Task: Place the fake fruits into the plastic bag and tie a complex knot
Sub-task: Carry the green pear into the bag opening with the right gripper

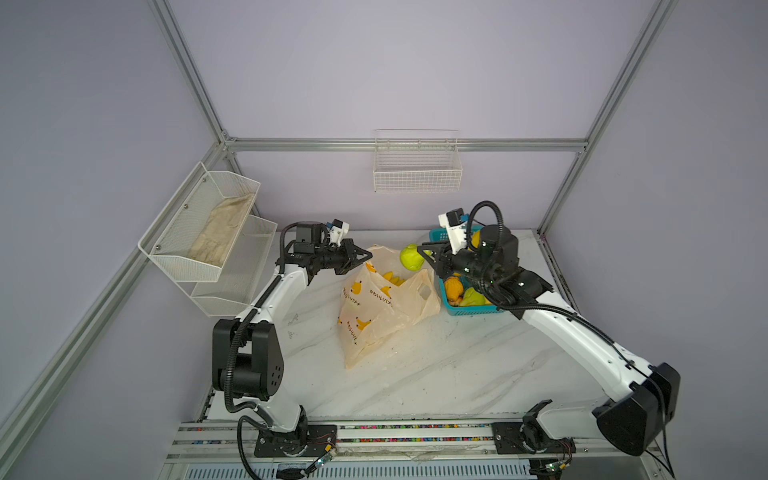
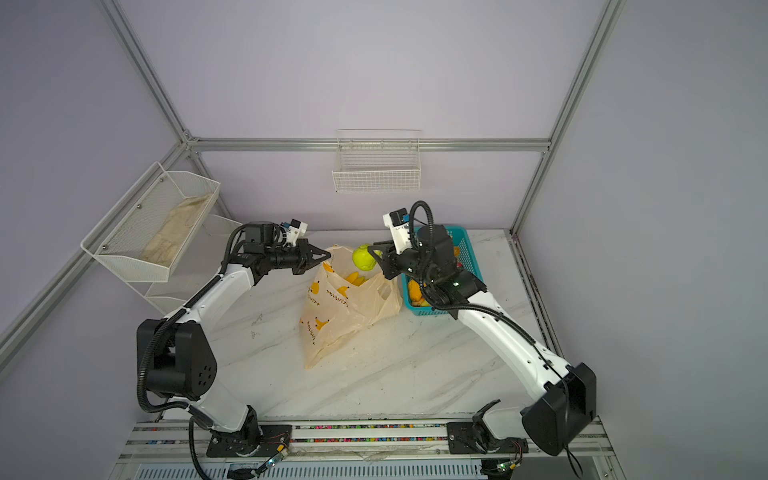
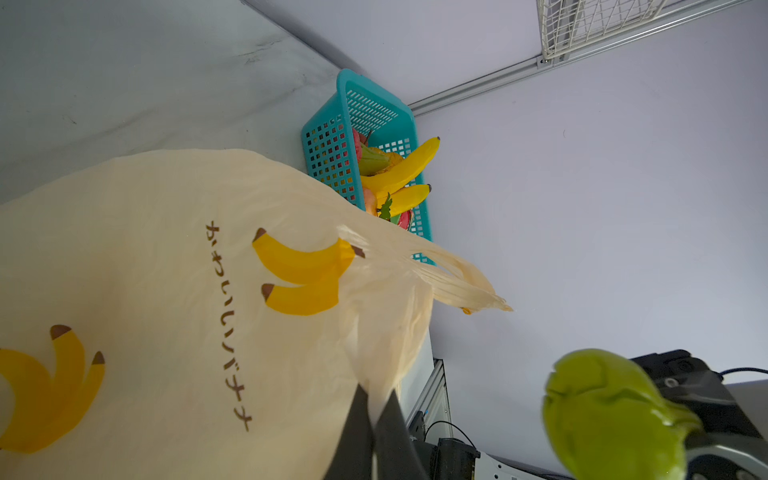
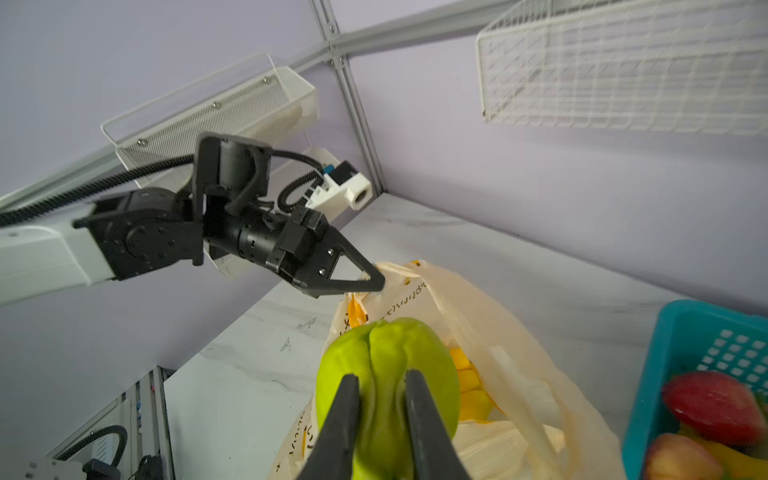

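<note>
My right gripper keeps bringing the green pear down, as the plastic bag's opening [image 1: 405, 273] is wide open below it, until the pear reaches the bananas inside [image 1: 392, 278], then releases it.
The cream-yellow plastic bag [image 1: 384, 307] [image 2: 347, 305] lies on the table with its mouth facing the back, and yellow bananas [image 1: 392, 277] show inside it. My left gripper [image 1: 369, 255] [image 3: 376, 390] is shut on the bag's rim and holds that edge up. My right gripper [image 1: 422, 257] [image 4: 382, 374] is shut on a grooved green fake fruit, which hangs just above the bag's mouth. More fake fruits, bananas [image 3: 401, 170] and red ones among them [image 4: 710, 407], lie in the teal basket [image 1: 446, 305] [image 3: 328, 137] to the right of the bag. No knot shows; a loose handle [image 3: 461, 286] sticks out.
A white mesh shelf [image 1: 174, 232] on the left wall holds a beige cloth [image 1: 220, 232]. A white wire basket [image 1: 417, 174] hangs on the back wall. The teal basket stands close to the table's right edge, under my right arm.
</note>
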